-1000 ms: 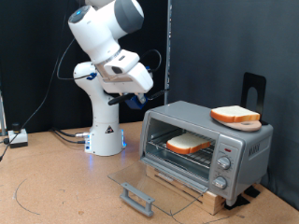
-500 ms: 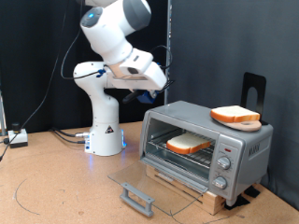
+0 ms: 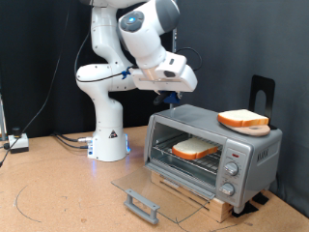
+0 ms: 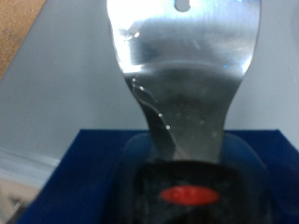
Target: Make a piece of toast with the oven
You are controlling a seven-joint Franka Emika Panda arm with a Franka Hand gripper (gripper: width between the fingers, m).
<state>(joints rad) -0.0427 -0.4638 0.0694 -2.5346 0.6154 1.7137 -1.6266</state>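
Observation:
My gripper should go on lowering the spatula's blue block, which hangs over the clear end of the oven's roof (image 3: 186, 113), until it rests there, and then let go.
The silver-grey oven (image 3: 253, 155) stands on a wooden base at the exterior view's right, with its glass door (image 3: 154, 187) folded down flat. One piece of toast (image 3: 196, 148) lies on the wire rack inside. A second slice (image 3: 242, 120) lies on the oven's roof. My gripper (image 3: 171, 95) hangs just above the roof's left end, to the left of the roof slice and apart from it. In the wrist view a shiny metal spatula blade (image 4: 182, 56) juts from a blue block (image 4: 93, 163) at the hand. The fingers themselves are hidden.
The arm's white base (image 3: 109, 135) stands to the left of the oven. The door handle (image 3: 142, 204) sticks out over the brown table near the front. A black stand (image 3: 262, 94) rises behind the oven. Cables lie at the far left.
The arm has swung to the exterior view's right, carrying the hand from beside the oven's left side to above its roof.

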